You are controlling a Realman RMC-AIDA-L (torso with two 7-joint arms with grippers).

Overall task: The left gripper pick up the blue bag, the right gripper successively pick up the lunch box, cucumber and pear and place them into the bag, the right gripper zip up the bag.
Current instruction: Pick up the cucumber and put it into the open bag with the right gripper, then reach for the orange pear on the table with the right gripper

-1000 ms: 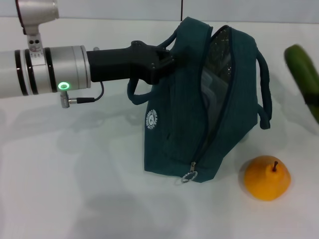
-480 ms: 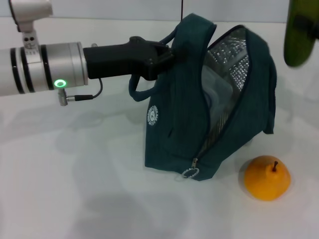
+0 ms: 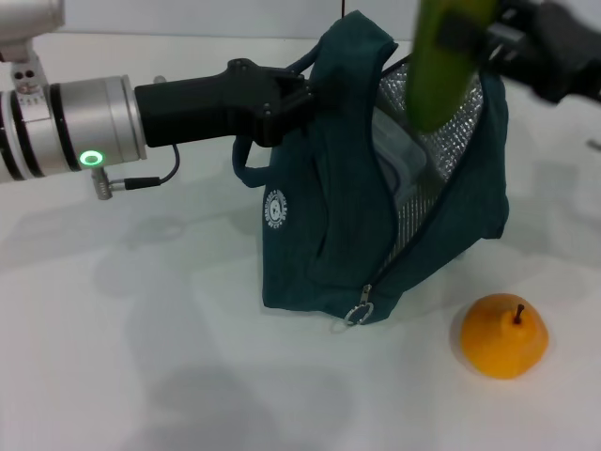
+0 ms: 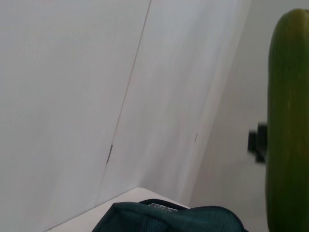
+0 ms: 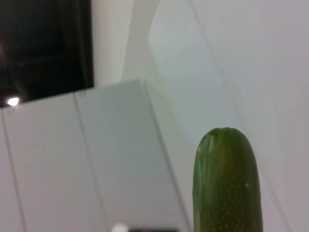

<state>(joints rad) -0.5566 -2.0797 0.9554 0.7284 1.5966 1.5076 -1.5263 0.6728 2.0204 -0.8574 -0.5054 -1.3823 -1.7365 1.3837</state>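
Observation:
The cucumber is hanging upright with its lower end [image 3: 431, 115] over the bag's opening [image 3: 434, 158], so the robot's right gripper goes on lowering it until it is inside and then lets go.
The blue bag [image 3: 324, 221] stands on the white table, its mouth unzipped and open, silver lining showing. My left gripper [image 3: 302, 94] is shut on the bag's near upper edge by the handle and holds it up. The lunch box [image 3: 399, 162] lies inside the bag, partly seen. My right gripper [image 3: 488, 38] is shut on the green cucumber [image 3: 443, 66] and holds it upright just above the bag's open mouth. The cucumber also shows in the left wrist view [image 4: 287, 125] and in the right wrist view [image 5: 227, 181]. The orange-yellow pear [image 3: 503, 335] lies on the table right of the bag.
The zip pull [image 3: 355, 318] hangs at the bag's lower front end. The white table [image 3: 141, 357] stretches to the front and left. A white wall stands behind the table.
My right gripper has carried the cucumber leftwards from the right edge to above the bag's mouth. The left gripper has pulled the bag slightly left, and its mouth gapes wider.

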